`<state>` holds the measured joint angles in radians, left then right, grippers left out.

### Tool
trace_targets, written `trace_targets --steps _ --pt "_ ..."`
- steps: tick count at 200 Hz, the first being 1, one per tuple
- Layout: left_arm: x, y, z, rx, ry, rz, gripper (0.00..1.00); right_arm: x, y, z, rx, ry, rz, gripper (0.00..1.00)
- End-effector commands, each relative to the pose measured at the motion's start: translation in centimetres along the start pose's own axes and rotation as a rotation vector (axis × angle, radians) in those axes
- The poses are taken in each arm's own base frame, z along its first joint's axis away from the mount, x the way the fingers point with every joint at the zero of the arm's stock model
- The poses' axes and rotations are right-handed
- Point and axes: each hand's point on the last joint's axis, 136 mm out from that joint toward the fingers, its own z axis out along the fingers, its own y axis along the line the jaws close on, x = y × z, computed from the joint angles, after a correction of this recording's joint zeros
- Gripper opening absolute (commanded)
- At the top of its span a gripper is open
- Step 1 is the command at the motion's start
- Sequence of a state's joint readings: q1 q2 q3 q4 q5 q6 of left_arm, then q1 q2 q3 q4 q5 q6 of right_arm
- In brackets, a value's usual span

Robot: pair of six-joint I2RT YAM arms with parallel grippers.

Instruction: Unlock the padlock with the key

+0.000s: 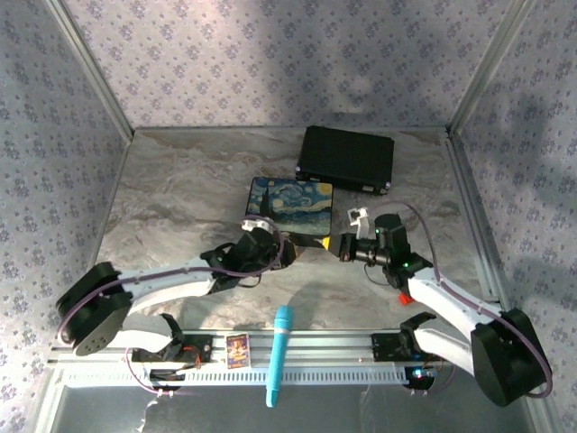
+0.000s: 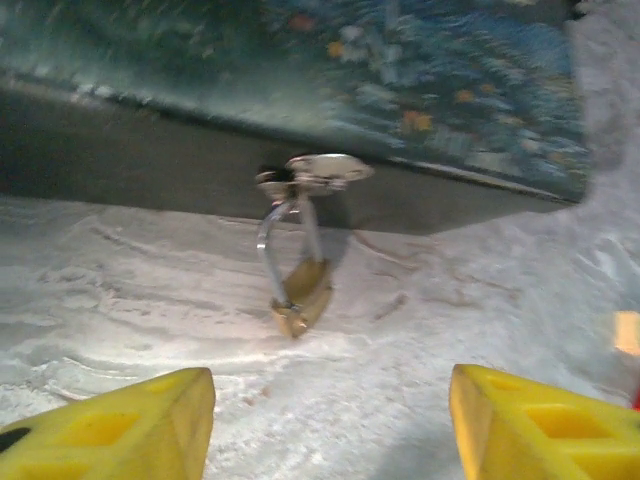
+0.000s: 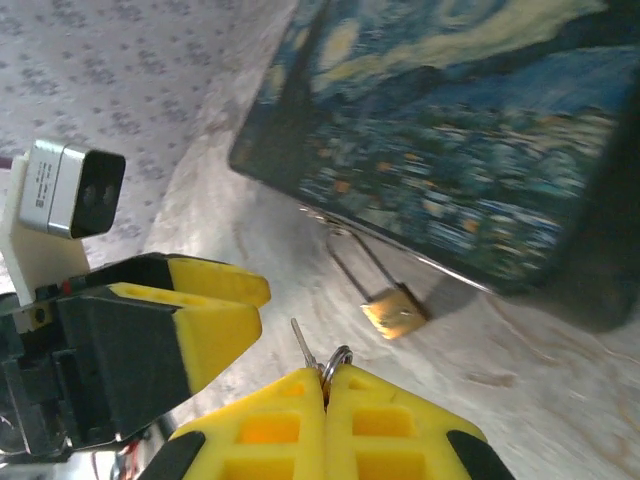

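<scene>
The padlock's body (image 3: 396,312) is loose under the hasp and crooked to the key, so my left gripper needs to clamp the body and turn it toward the key (image 3: 302,342).
The padlock (image 2: 300,295) is small and brass, and its thin silver shackle runs through the metal hasp (image 2: 312,172) on the front of the Starry Night box (image 3: 450,130). Its body rests on the marble table just in front of the box. My left gripper (image 2: 330,430) is open and a short way back from the padlock, with bare table between its yellow fingers (image 2: 110,430). My right gripper (image 3: 325,375) is shut on the key (image 3: 303,345) and its ring. The key blade sticks out toward the padlock (image 3: 397,310), a short gap away. Both grippers meet before the box (image 1: 290,200).
A black case (image 1: 347,158) lies behind the painted box. A teal tool (image 1: 279,354) and a small card (image 1: 237,350) sit on the near rail between the arm bases. The tip of my right gripper shows at the left wrist view's right edge. Patterned walls enclose the table.
</scene>
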<state>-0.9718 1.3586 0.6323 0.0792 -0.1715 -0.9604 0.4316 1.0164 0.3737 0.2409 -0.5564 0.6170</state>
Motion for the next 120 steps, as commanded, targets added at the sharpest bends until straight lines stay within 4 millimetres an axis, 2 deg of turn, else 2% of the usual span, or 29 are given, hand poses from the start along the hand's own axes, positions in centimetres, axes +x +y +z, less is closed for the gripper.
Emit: trace_targets --steps 1,14,25,62,83,120 --pt "-2.0 0.3 1.1 -0.011 -0.128 -0.084 0.59 0.5 -2.0 -0.4 0.090 -0.026 0.021 0.00" --pt "-1.5 0.1 2.0 -0.001 -0.126 -0.102 0.59 0.9 -2.2 -0.5 0.092 -0.025 0.022 0.00" --pt "-1.1 0.0 2.6 -0.024 -0.129 -0.079 0.64 1.2 -2.4 -0.6 0.094 -0.027 0.047 0.00" --pt "-0.1 0.1 5.0 -0.059 -0.106 -0.050 0.63 1.6 -2.9 -0.5 0.104 -0.028 0.058 0.00" --pt "0.2 0.7 5.6 -0.111 -0.106 -0.040 0.58 1.7 -3.0 -0.5 0.103 -0.032 0.063 0.00" --pt "0.9 1.5 6.4 -0.147 -0.110 -0.051 0.37 1.7 -3.2 -0.5 0.112 -0.034 0.064 0.00"
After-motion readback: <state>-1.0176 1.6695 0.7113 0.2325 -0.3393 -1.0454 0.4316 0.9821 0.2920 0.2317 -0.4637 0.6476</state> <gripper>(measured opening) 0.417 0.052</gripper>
